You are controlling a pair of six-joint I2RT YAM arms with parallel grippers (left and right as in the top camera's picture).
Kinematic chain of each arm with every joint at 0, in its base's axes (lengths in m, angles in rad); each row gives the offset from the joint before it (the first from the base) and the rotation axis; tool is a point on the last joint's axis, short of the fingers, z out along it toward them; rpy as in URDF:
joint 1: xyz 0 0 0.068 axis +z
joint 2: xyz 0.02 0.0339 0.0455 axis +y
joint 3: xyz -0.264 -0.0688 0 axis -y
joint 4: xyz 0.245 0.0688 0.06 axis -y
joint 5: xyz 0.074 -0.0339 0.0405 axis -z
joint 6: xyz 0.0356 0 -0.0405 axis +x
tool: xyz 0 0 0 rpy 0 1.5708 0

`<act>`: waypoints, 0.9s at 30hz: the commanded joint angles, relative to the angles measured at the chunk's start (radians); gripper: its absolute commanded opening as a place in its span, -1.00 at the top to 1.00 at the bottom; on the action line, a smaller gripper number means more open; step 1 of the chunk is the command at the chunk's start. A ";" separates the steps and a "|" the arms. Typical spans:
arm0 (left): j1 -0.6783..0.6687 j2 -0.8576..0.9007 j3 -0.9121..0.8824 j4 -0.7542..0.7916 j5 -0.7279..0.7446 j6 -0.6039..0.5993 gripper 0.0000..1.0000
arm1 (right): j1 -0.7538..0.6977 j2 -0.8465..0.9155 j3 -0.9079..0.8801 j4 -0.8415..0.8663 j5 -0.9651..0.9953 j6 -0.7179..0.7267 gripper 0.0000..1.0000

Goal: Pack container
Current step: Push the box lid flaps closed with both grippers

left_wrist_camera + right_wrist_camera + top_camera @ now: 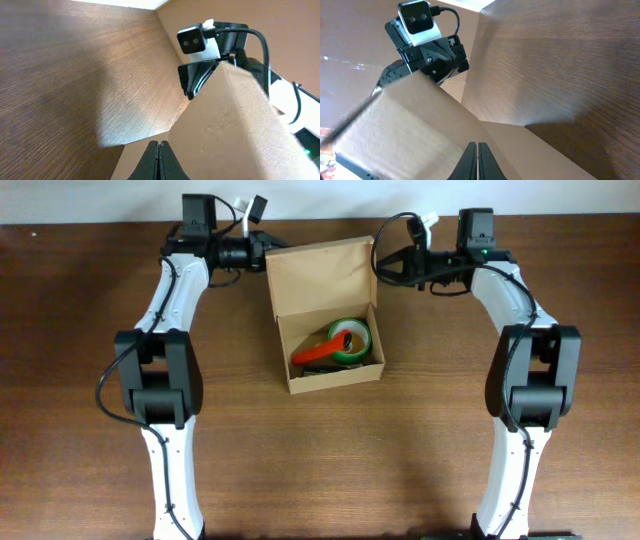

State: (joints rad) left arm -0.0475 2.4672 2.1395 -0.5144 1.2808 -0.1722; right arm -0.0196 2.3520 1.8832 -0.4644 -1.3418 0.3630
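Note:
The box [337, 385] sits at a slant under its raised lid. Next, I back my left gripper off the lid's corner [271, 257] and straighten the box before I close the lid.
The container [336, 378] is a tan cardboard box in the middle of the table, with its flap lid [320, 275] standing open at the back. Inside lie a green tape roll [351, 340] and a red-orange strip [316, 356]. My left gripper [268, 248] is shut, its tips against the lid's back left corner. My right gripper [380, 268] is shut at the lid's right edge. In the left wrist view the shut fingers [159, 146] rest against the cardboard lid [230, 125]. In the right wrist view the shut fingers [476, 146] touch the lid [410, 120].
Brown wooden table [80, 330] all round the box. Each wrist view shows the other arm's camera beyond the lid: the right arm's [197, 40] and the left arm's [417, 17]. Both arm bases stand at the table's front edge.

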 commanded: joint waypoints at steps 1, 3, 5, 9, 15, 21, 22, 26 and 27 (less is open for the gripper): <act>0.007 -0.074 0.022 -0.015 0.040 0.033 0.96 | 0.006 -0.013 0.033 -0.003 -0.038 -0.013 0.92; 0.005 -0.107 0.022 -0.089 0.040 0.102 0.97 | 0.006 -0.044 0.036 -0.003 -0.034 -0.018 0.92; -0.002 -0.154 0.022 -0.222 0.013 0.210 0.96 | 0.006 -0.071 0.036 -0.012 -0.035 -0.018 0.92; -0.045 -0.262 0.022 -0.492 -0.128 0.443 0.96 | 0.007 -0.143 0.036 -0.145 0.047 -0.118 0.92; -0.136 -0.314 0.022 -0.676 -0.213 0.572 0.97 | 0.019 -0.350 0.036 -0.694 0.451 -0.558 0.93; -0.172 -0.314 0.022 -0.756 -0.261 0.638 0.97 | 0.019 -0.411 0.036 -0.724 0.516 -0.572 0.93; -0.172 -0.314 0.022 -0.763 -0.260 0.638 0.97 | 0.019 -0.411 0.036 -0.724 0.516 -0.573 0.92; -0.174 -0.315 0.022 -0.848 -0.261 0.666 0.96 | 0.019 -0.412 0.038 -0.714 0.547 -0.568 0.92; -0.174 -0.315 0.022 -0.882 -0.261 0.678 0.96 | 0.019 -0.412 0.040 -0.709 0.555 -0.567 0.92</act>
State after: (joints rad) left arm -0.2169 2.1670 2.1548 -1.3697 1.0214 0.4622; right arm -0.0063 1.9644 1.9121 -1.1793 -0.8143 -0.1913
